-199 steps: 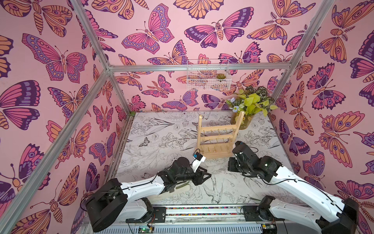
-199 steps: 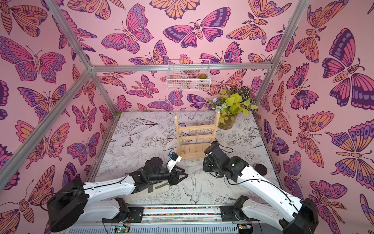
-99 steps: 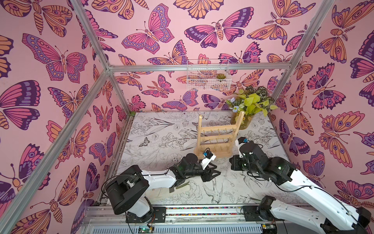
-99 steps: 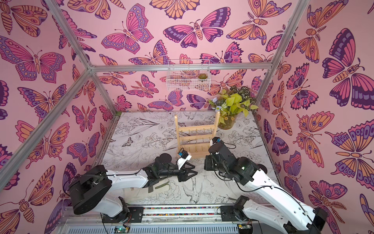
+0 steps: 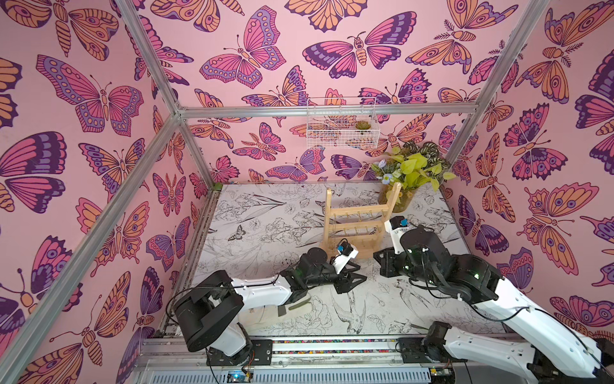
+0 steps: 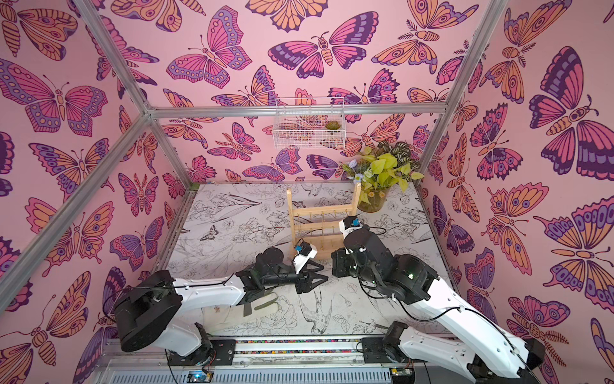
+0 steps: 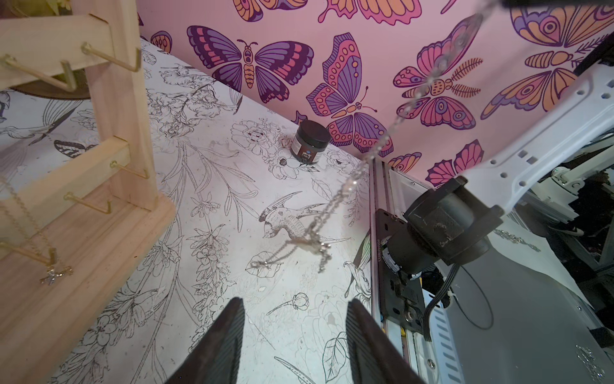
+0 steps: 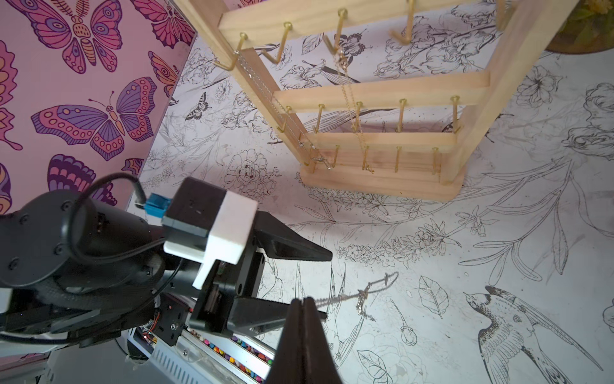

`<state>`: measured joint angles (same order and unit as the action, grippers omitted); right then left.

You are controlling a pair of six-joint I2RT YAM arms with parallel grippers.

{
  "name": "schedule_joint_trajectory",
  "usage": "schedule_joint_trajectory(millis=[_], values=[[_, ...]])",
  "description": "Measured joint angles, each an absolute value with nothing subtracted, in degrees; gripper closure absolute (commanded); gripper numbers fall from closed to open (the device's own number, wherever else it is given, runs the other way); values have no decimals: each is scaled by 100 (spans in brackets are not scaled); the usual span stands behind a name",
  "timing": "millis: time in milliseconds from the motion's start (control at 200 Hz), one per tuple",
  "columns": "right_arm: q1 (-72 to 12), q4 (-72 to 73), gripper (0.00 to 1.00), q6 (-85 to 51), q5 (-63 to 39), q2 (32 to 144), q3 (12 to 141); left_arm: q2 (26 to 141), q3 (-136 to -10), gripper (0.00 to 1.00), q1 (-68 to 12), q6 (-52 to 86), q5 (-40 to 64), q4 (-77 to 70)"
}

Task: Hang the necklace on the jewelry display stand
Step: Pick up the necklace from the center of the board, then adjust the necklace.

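Observation:
I keep moving my left gripper toward the chain [image 7: 340, 199] and close it there, because the silver necklace's loose end [image 7: 312, 244] hangs free in line with the gripper's open fingers.
The jewelry display stand [image 5: 358, 222] [image 6: 320, 221] is a light wooden rack with gold hooks, standing mid-table; it also shows in the wrist views [image 7: 126, 99] [image 8: 382, 89]. My right gripper [image 5: 377, 266] [image 6: 335, 262] [image 8: 304, 301] is shut on one end of the silver necklace [image 8: 362, 292] [image 7: 312, 242], which dangles slack above the table in front of the stand. My left gripper [image 5: 362, 272] [image 6: 325, 272] [image 7: 294, 301] [image 8: 327, 284] is open and holds nothing. It sits just left of the right gripper, with the chain's loose end ahead of its fingers.
A gold chain [image 8: 349, 99] and a thin silver chain [image 8: 265, 89] hang from hooks on the stand. A black jar [image 7: 310, 143] stands by the right wall. A potted plant [image 5: 408, 176] is at the back right and a white wire basket [image 5: 342, 128] on the back wall.
My left arm has reached to the right, bringing its open gripper close beside the right gripper. The right gripper has stayed shut on the necklace, and has risen.

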<state>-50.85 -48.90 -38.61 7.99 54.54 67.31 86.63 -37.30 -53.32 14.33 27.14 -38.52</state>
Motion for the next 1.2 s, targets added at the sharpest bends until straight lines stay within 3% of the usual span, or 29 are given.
schedule_joint_trajectory(millis=[456, 1016, 1202], values=[[-5439, -4958, 100, -3723, 797, 5782, 7105, 8208, -3791, 48, -5332, 1396, 2709, -3852], [-5629, -4947, 100, -3723, 792, 5933, 7218, 8101, -3791, 67, -5332, 1280, 2692, -3760], [-5655, -4950, 100, -3726, 845, 5937, 7220, 8097, -3789, 63, -5332, 1271, 2582, -3758]])
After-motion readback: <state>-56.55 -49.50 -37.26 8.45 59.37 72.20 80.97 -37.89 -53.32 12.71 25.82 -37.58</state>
